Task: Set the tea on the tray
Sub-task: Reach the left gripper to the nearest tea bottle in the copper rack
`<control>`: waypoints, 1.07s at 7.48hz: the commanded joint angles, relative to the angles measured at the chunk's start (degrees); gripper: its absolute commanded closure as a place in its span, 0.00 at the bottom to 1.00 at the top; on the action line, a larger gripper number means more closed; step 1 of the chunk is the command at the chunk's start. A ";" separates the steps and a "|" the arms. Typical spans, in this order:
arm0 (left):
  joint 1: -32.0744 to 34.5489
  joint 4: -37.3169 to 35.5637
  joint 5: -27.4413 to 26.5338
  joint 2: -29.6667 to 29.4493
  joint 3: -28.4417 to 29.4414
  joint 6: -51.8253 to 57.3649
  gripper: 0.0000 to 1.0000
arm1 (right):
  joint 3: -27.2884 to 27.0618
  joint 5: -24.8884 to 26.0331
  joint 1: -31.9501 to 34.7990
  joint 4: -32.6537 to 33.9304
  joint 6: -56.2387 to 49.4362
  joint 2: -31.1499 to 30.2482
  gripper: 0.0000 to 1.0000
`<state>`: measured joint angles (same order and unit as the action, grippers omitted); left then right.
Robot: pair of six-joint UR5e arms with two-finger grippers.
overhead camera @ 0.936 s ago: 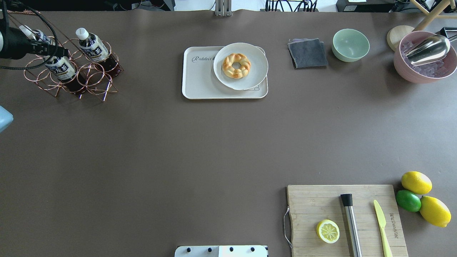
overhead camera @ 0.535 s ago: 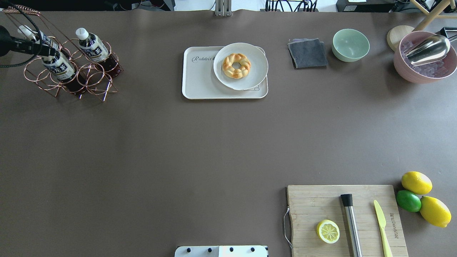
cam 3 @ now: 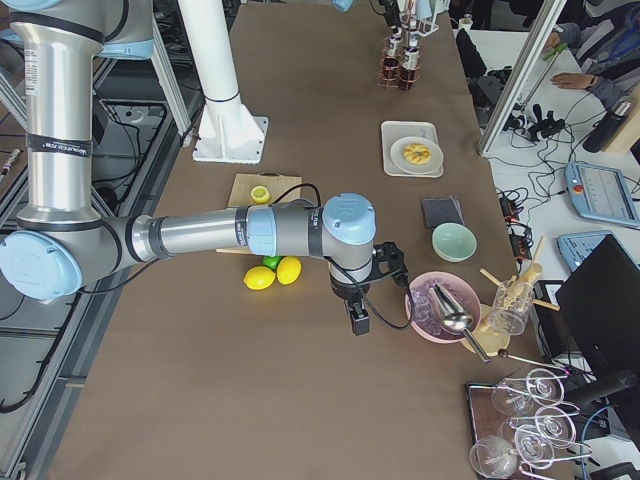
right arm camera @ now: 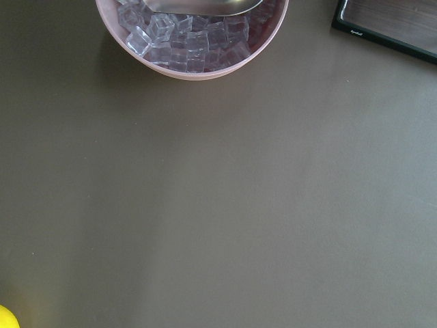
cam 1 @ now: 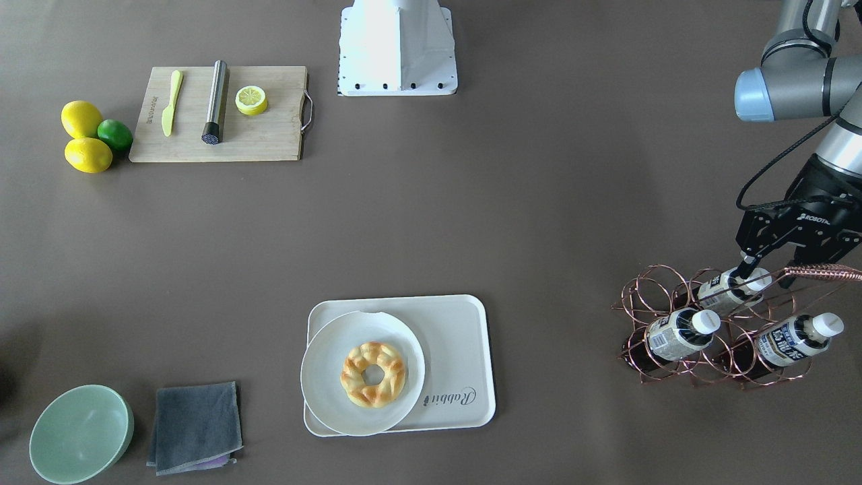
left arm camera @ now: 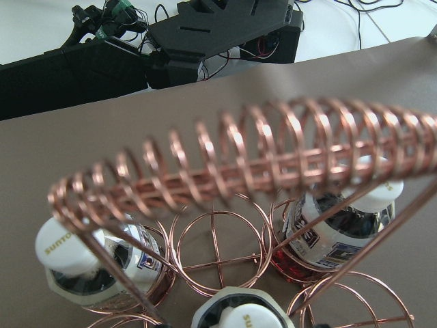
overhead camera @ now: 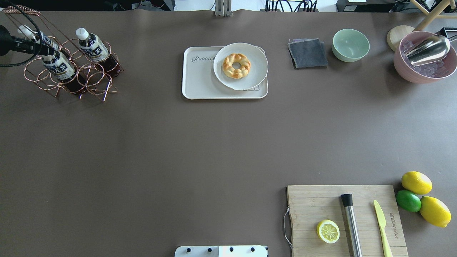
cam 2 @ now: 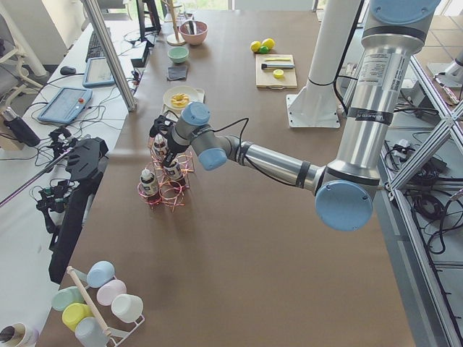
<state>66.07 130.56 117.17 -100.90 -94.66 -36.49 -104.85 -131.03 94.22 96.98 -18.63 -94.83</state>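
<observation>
The tea bottle (cam 1: 728, 291) should slide out and leave the rack standing when the robot lifts the white cap, because open wire rings (cam 1: 657, 289) go loosely around the bottles.
Three tea bottles stand tilted in a copper wire rack (overhead camera: 96, 80) at the table's far left. One tea bottle (overhead camera: 60, 67) sits nearest the robot; it also shows in the front view (cam 1: 724, 288). My left gripper (cam 1: 766, 269) is open, its fingers on either side of this bottle's white cap; in the overhead view the left gripper (overhead camera: 44, 50) covers the cap. The left wrist view shows that cap (left arm camera: 235, 313) just below the camera. The cream tray (overhead camera: 200, 85) lies at the table's far middle. My right gripper (cam 3: 358, 322) shows only in the right side view; I cannot tell its state.
A white plate (overhead camera: 257, 76) with a donut covers the tray's right part. The rack's coiled handle (left arm camera: 273, 157) arches over the bottles. A grey cloth (overhead camera: 307, 53), green bowl (overhead camera: 351, 44), pink ice bowl (overhead camera: 425, 71), cutting board (overhead camera: 314, 200) and lemons (overhead camera: 416, 182) lie to the right.
My left gripper has shifted a little left and farther back along the rack, to the near bottle's cap. The arm's blue joint has left the overhead view. The bottles have not moved.
</observation>
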 commanded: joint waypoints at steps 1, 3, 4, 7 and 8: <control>-0.07 -0.05 -0.10 -0.34 0.61 0.02 0.45 | 0.09 -0.02 0.00 -0.04 0.00 -0.27 0.00; -0.07 -0.05 -0.01 -0.35 0.71 -0.16 0.70 | 0.09 -0.02 0.00 -0.04 0.00 -0.27 0.00; -0.07 -0.13 -0.01 -0.35 0.62 -1.81 1.00 | 0.00 0.07 0.00 -0.04 0.00 -0.27 0.00; 2.90 -12.73 2.53 -2.71 -7.51 -1.58 1.00 | -0.35 0.25 0.00 -0.04 0.00 -0.01 0.00; 4.31 -16.18 3.24 -2.72 -10.34 1.22 1.00 | -0.09 0.25 0.00 -0.04 0.00 0.08 0.00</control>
<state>67.82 121.94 118.83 -103.11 -99.41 -38.42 -105.16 -130.85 94.22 96.94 -18.63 -94.90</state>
